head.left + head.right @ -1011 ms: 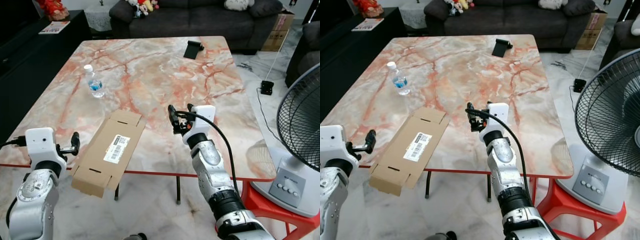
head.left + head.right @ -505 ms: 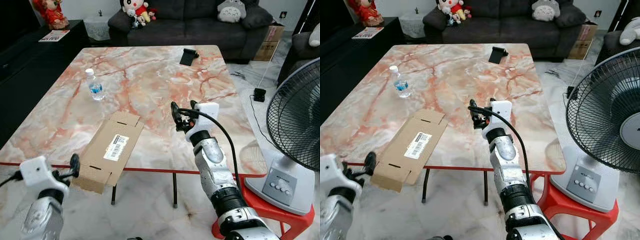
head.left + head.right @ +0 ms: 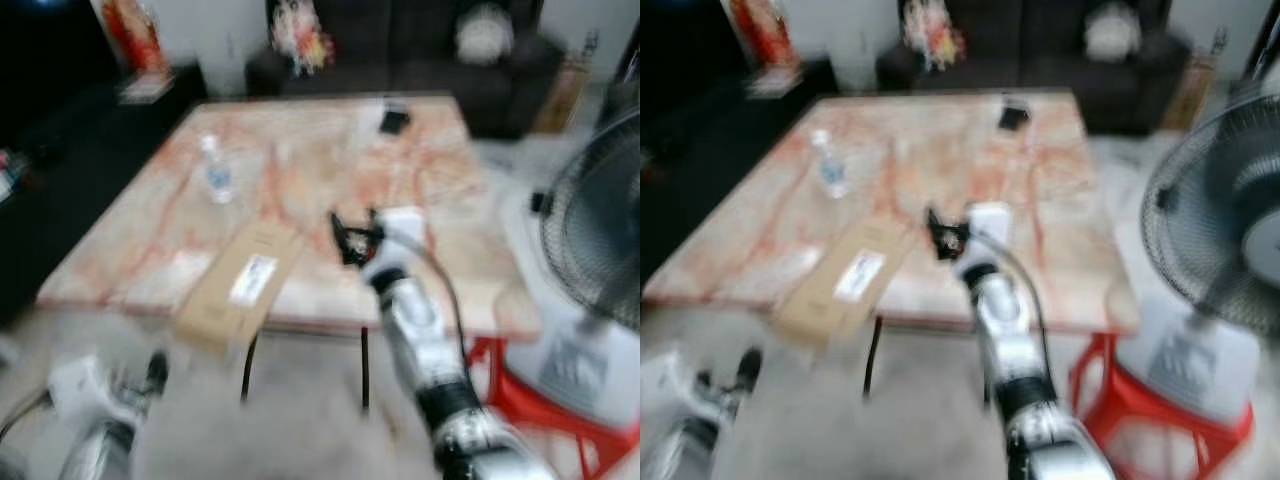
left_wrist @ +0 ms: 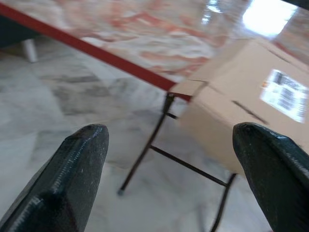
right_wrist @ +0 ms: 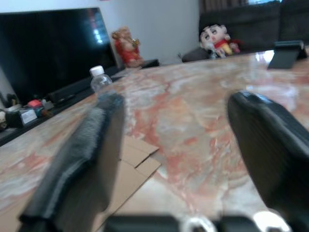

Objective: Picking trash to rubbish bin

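The flattened cardboard box will stay in one piece when I carry it by the near end, because its panels are still joined along the folds.
A flattened cardboard box with a white label lies on the marble table and hangs over its front edge. A small water bottle stands upright at the table's left. My right gripper hovers over the table's front part, right of the box, open and empty; in its wrist view the gripper faces the bottle and the box. My left gripper hangs in front of the table's edge, above table height, open; its wrist view shows the gripper empty, before the box's overhanging end.
A standing fan on a red stool is close on the right. A dark sofa lies behind the table, a black cabinet on the left. A small black object sits at the table's far edge.
The whole picture has shifted and blurred, so the camera is moving. My left arm has sunk lower. The right gripper still hovers over the table's front.
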### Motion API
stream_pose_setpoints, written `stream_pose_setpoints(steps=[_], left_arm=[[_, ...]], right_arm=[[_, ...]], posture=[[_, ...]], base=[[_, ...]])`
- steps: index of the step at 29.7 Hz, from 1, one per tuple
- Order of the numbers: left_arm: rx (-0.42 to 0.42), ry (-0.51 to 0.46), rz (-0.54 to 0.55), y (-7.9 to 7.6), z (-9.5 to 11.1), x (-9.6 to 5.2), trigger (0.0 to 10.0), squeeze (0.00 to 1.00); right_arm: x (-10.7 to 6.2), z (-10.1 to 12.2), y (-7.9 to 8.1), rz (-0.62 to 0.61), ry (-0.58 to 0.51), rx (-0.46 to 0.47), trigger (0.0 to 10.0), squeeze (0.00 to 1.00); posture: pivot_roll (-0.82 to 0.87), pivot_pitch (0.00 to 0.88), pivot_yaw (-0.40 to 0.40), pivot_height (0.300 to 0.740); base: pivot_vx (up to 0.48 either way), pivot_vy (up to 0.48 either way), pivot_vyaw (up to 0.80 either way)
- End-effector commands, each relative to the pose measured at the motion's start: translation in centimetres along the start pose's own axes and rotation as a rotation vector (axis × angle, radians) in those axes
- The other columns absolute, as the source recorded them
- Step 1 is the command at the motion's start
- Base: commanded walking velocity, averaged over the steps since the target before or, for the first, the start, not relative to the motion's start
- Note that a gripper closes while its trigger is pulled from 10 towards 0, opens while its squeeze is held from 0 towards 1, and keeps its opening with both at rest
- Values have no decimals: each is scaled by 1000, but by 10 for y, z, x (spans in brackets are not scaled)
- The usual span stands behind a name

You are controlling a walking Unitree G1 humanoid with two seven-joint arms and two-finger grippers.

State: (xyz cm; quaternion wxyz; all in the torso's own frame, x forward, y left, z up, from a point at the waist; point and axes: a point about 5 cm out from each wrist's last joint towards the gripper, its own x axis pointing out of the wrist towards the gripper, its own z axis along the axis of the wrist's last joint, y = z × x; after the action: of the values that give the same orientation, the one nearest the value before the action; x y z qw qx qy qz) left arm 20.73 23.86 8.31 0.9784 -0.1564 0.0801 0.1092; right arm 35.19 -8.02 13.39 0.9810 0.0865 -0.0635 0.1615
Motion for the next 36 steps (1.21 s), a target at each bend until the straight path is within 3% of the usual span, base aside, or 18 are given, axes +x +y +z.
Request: stream_pose_setpoints(steps=[1,5,12,16,21,30,36], left_arm=[[-1,-14,-29,-7,3,5,10000,0],[11,-49,-103,-30,5,28,10000,0],[-41,-26,-171,-51,-2,58,10000,0],[-72,-30,-152,-54,-5,64,10000,0],[-68,-39,-174,-59,-8,59,10000,0],[-52,-82,-114,-53,-1,76,10000,0],[-155,-82,-78,-52,0,86,10000,0]], right_arm=[[3,5,2,3,-21,6,10000,0],[2,3,2,-1,-17,9,10000,0],[2,5,4,4,-25,10,10000,0],[0,6,1,-2,-30,5,10000,0],[-4,4,-1,-10,-25,6,10000,0],[-7,3,4,6,-22,13,10000,0],[-11,5,0,16,-21,-1,10000,0]], posture=[[163,42,51,740],[159,44,44,740],[129,55,48,740],[120,64,50,740],[121,81,46,740],[105,103,36,740],[72,117,27,740]], base=[[0,0,0],[0,0,0],[0,0,0],[0,0,0],[0,0,0],[0,0,0],[0,0,0]])
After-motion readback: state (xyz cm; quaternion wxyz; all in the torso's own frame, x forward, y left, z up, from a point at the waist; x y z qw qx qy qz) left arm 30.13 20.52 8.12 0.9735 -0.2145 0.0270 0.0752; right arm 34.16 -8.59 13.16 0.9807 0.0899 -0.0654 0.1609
